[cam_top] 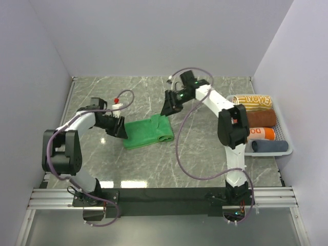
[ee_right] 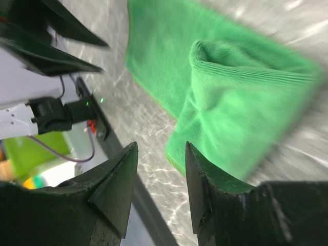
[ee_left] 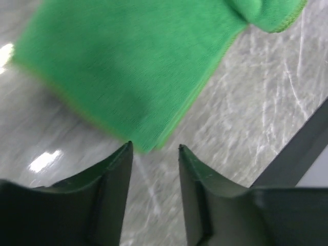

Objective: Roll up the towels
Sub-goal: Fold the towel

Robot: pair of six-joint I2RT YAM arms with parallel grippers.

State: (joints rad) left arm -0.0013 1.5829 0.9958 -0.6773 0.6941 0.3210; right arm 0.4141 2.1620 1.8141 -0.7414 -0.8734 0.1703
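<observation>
The green towel is lying crosswise with its folded end [cam_top: 164,132] by my right gripper, so I should swing that end toward the black bar [cam_top: 163,196] before I roll it.
A bright green towel [cam_top: 146,134] lies on the marble table between the two arms, its right end turned over into a loose fold [cam_top: 163,128]. My left gripper [cam_top: 119,128] is low at the towel's left edge. In the left wrist view the towel [ee_left: 128,66] has its near corner just ahead of the left gripper [ee_left: 154,148], whose jaws stand apart with only table between them. My right gripper [cam_top: 168,105] hovers above the folded end. In the right wrist view the right gripper [ee_right: 161,146] is open and empty, with the towel [ee_right: 230,102] just beyond its right finger.
A white basket [cam_top: 266,154] at the right edge holds rolled towels: yellow-striped [cam_top: 251,102], brown [cam_top: 261,119], orange-lettered [cam_top: 262,133] and blue-grey [cam_top: 269,147]. White walls enclose the table on three sides. A black rail [cam_top: 164,195] runs along the near edge.
</observation>
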